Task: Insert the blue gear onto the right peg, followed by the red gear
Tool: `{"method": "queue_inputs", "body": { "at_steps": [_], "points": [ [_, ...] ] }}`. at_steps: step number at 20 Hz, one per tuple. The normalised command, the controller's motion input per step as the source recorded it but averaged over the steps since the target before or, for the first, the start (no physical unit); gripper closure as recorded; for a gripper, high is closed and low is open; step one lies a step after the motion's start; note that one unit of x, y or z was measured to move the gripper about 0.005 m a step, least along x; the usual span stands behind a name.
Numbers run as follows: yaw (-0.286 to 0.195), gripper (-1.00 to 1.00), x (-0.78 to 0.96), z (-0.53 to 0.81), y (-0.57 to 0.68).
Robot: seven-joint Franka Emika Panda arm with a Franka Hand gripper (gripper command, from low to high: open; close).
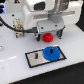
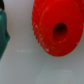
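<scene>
The red gear [image 1: 47,38] has a round centre hole [image 2: 61,30], so I should see the peg's tip inside that hole when I lower the red gear over the blue gear.
The red gear [image 1: 47,37] lies flat on the white table, just behind the plate. It fills the wrist view as a red gear [image 2: 56,27] with a dark centre hole. My gripper [image 1: 48,35] hangs over it, open, a finger on either side. One teal finger [image 2: 3,30] shows with a gap between it and the gear. The blue gear [image 1: 51,52] lies flat on the black-rimmed grey plate [image 1: 35,60], at the end toward the exterior view's right. A dark spot marks its centre where the right peg stands. The shorter thin peg [image 1: 37,56] stands at the plate's other end.
A white block [image 1: 18,25] with cables sits at the back on the exterior view's left. The arm's white body [image 1: 42,12] fills the top of that view. A dark backdrop lies behind the table.
</scene>
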Motion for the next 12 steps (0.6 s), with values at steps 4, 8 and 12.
{"method": "queue_inputs", "body": {
  "at_steps": [4,8,12],
  "points": [
    [0.0,1.0,-0.03,0.05,0.0],
    [0.0,1.0,0.0,0.14,-0.02],
    [0.0,1.0,0.2,0.61,-0.17]
  ]
}}
